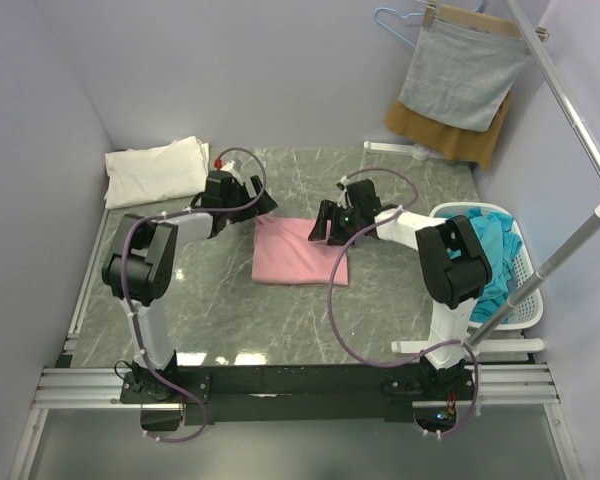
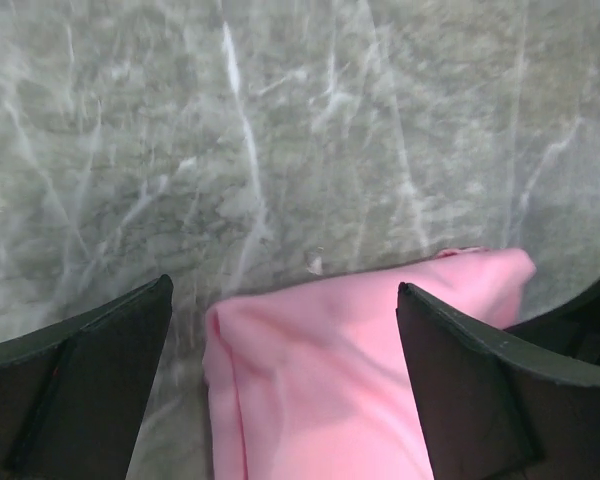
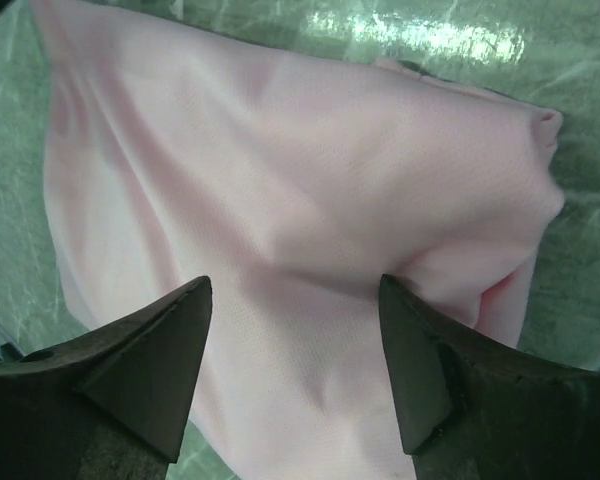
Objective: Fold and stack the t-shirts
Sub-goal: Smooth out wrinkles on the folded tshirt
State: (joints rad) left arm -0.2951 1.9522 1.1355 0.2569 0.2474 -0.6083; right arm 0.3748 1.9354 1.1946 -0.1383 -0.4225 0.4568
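Observation:
Next, my left gripper moves to the middle of the t-shirt's side edge [image 1: 256, 250], because it is over the pink t-shirt's far corner [image 1: 264, 218]. It should pinch the folded layers before stacking.
A pale pink t-shirt [image 1: 292, 253] lies folded into a rectangle on the marble table [image 1: 230, 310]. My left gripper [image 1: 252, 208] is open just above its far left corner; in the left wrist view the pink shirt [image 2: 340, 380] lies between and below the open fingers [image 2: 90, 370]. My right gripper [image 1: 325, 225] is open over its far right edge; in the right wrist view the pink shirt [image 3: 300, 200] fills the space under the fingers [image 3: 150, 370]. A cream-white t-shirt [image 1: 158, 170] lies folded at the far left. Teal-blue t-shirts [image 1: 490, 255] fill a basket on the right.
A white laundry basket [image 1: 525, 290] stands at the table's right edge. A grey cloth on a hanger [image 1: 460, 75] and a mustard-brown cloth [image 1: 450, 135] hang at the back right. A white rack pole [image 1: 570, 110] crosses the right side.

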